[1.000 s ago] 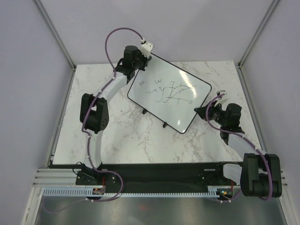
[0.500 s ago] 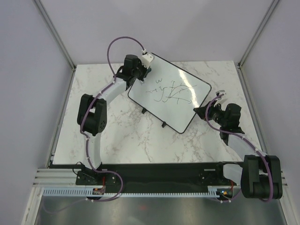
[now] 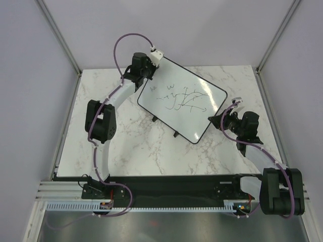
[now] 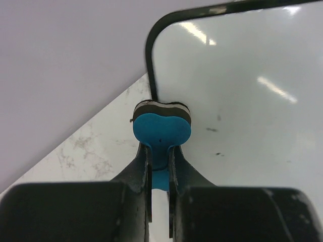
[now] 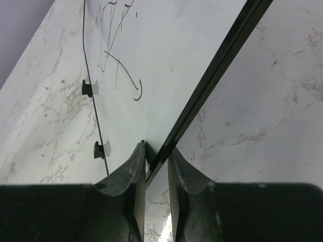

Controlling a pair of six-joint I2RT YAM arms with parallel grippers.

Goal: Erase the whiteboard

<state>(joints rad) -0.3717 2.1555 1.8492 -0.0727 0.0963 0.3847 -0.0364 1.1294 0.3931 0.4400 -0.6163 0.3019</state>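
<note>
The felt end of the eraser is at the black frame under the rounded corner, so the robot's left gripper should turn back inward and wipe the small marks close to that edge of the whiteboard.
The whiteboard lies tilted on the marble table, with dark marker scribbles across its middle. My left gripper is at its far left corner, shut on the blue bone-shaped eraser. In the left wrist view the eraser's felt end sits at the board's black frame just below the rounded corner, and the board there is nearly clean. My right gripper is shut on the board's right edge. In the right wrist view its fingers straddle the black frame.
The marble table is bounded by grey walls at the back and sides. Two small black feet stick out from the board's near edge. The arm bases stand at the near edge.
My left gripper swept a short way onto the board's far left part, then drew back to the corner. The scribbles look unchanged. The right gripper has stayed put.
</note>
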